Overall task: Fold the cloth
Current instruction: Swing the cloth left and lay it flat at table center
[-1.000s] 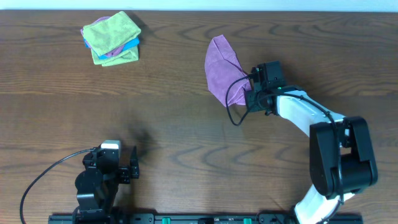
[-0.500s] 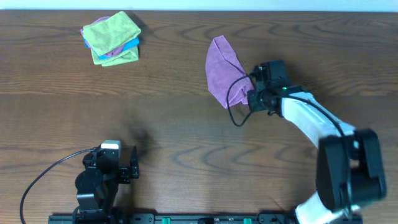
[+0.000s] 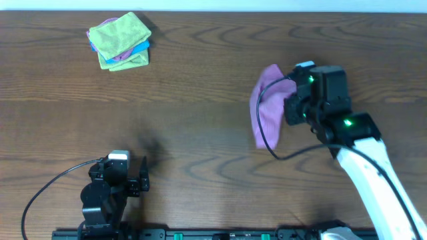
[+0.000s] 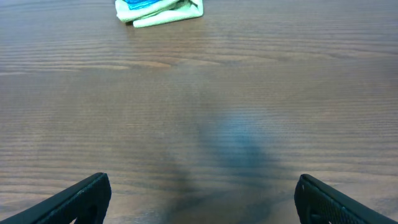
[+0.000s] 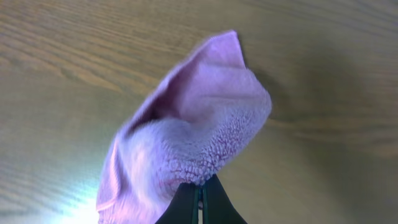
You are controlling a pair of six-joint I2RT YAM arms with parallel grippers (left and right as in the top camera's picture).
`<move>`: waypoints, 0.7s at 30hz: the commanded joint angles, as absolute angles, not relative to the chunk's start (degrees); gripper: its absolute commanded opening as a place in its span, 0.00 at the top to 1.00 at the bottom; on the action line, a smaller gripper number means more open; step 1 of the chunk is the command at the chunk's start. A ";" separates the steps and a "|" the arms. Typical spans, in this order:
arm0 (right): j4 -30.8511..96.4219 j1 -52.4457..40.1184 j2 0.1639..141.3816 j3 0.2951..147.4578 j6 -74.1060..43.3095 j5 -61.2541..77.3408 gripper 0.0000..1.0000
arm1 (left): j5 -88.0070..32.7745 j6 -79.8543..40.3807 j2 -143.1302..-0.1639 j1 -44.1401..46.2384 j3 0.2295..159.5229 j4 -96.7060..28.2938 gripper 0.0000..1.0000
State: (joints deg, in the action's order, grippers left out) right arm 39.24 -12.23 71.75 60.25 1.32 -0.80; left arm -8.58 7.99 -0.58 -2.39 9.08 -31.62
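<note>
Next, my right gripper spreads out the lilac cloth point(image 3: 269, 112) near the middle point(image 3: 217, 103) before both grippers take the cloth's edge, because the cloth hangs bunched, far from my left gripper.
The lilac cloth point(image 3: 268, 107) hangs bunched from my right gripper point(image 3: 291, 110), lifted off the table at the right of centre. In the right wrist view the cloth point(image 5: 186, 137) droops away from the fingertips, and my right gripper point(image 5: 199, 190) is shut on its edge. My left gripper point(image 3: 127, 180) rests near the table's front edge at the left. Its two fingers point(image 4: 199, 196) are wide apart and empty above bare wood.
A stack of folded cloths, lime-green point(image 3: 119, 35) on top with blue point(image 3: 137, 50) beneath, lies at the far left. It also shows at the top of the left wrist view point(image 4: 158, 7). A black cable loops below the right wrist.
My right gripper has lifted the lilac cloth off the table and carried it right and toward the front. The left arm has not moved.
</note>
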 commanded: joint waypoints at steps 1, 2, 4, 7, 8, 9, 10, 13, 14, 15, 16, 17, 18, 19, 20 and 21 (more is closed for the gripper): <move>41.98 -12.05 68.79 60.27 3.09 -6.33 0.99 | -8.56 8.99 -0.21 -2.11 8.51 -31.48 0.04; 42.98 -12.05 68.40 60.25 2.98 -7.90 0.99 | -8.56 8.99 -0.21 -2.11 8.51 -31.51 0.05; 43.79 -12.03 68.18 60.27 1.17 -9.82 0.95 | -8.56 8.99 -0.21 -2.11 8.51 -31.48 0.05; 45.71 -12.03 68.20 60.25 -0.47 -10.28 0.98 | -8.56 8.99 -0.21 -2.11 8.51 -31.46 0.04; 46.04 -12.03 68.20 60.27 -1.30 -10.26 0.99 | -8.56 8.99 -0.21 -2.11 8.51 -31.46 0.05; 46.02 -12.03 68.20 60.27 -1.56 -10.02 0.99 | -8.56 8.99 -0.21 -2.11 8.51 -31.46 0.05; 45.63 -12.05 68.20 60.27 -1.63 -9.52 0.99 | -8.56 8.99 -0.21 -2.11 8.51 -31.46 0.05; 41.71 -12.08 68.25 60.27 0.10 -6.11 0.99 | -8.56 8.99 -0.21 -2.11 8.51 -31.42 0.05; 39.35 -12.08 68.25 60.27 1.34 -2.96 0.99 | -8.60 8.97 -0.21 -2.11 8.51 -31.42 0.05; 37.54 -12.10 68.27 60.27 1.65 -0.89 0.99 | -8.60 8.95 -0.21 -2.11 8.51 -31.44 0.05; 35.42 -12.10 68.27 60.27 1.61 1.08 0.99 | -8.60 8.93 -0.21 -2.11 8.51 -31.44 0.05; 33.43 -12.23 68.27 60.27 1.58 2.87 0.99 | -8.60 8.75 -0.21 -2.11 8.51 -31.44 0.05; 31.24 -12.62 68.53 60.27 1.56 4.21 0.99 | -8.62 8.75 -0.21 -2.11 8.51 -31.42 0.05; 29.36 -13.19 68.88 60.36 1.50 4.99 0.99 | -8.62 8.75 -0.21 -2.11 8.51 -31.42 0.05; 27.66 -13.87 69.45 60.45 1.21 5.19 0.99 | -8.62 8.75 -0.21 -2.11 8.51 -31.42 0.05; 25.93 -14.81 70.30 60.69 0.82 5.23 0.99 | -8.60 8.75 -0.21 -2.11 8.51 -31.42 0.05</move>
